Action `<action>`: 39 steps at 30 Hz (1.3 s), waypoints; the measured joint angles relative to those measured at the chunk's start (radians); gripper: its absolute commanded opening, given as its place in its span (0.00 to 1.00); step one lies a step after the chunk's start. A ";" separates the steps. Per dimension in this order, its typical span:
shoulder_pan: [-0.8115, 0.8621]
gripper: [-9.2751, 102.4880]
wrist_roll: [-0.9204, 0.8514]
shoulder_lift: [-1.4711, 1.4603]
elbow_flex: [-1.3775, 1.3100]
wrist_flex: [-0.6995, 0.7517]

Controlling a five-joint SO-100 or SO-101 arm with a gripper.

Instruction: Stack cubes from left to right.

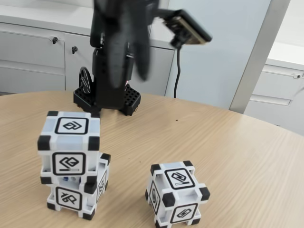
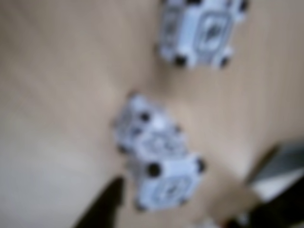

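Note:
The stack (image 1: pixel 72 166) should stay up when I put the single cube on top, because the upper cube sits crooked (image 1: pixel 69 148) but is mostly over the lower cube.
Two white cubes with black corners stand stacked at the front left in the fixed view. The upper cube (image 1: pixel 70 142) sits slightly askew on the lower cube (image 1: pixel 76 194). A third cube (image 1: pixel 175 192) stands alone on the table to their right. My gripper (image 1: pixel 129 78) hangs high above the table near the arm's base, blurred by motion, open with nothing in it. The blurred wrist view looks down on the stack (image 2: pixel 159 161) and the single cube (image 2: pixel 199 28), with a dark finger (image 2: pixel 102 206) at the bottom edge.
The round wooden table (image 1: pixel 228 142) runs bare toward the right and the back. The arm's black base (image 1: pixel 107 97) stands at the table's far edge. Grey cabinets (image 1: pixel 33 52) and a pale wall panel lie behind.

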 measured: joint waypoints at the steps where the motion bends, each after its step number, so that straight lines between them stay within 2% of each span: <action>1: -0.032 0.47 0.017 0.002 0.000 0.002; 8: -0.259 0.47 0.143 0.002 0.000 -0.026; 16: -0.275 0.46 0.198 -0.129 0.000 -0.238; 28: -0.275 0.47 0.147 -0.494 0.000 -0.267; 34: -0.273 0.47 0.132 -0.532 0.000 -0.270; 39: -0.275 0.47 0.146 -0.532 0.000 -0.354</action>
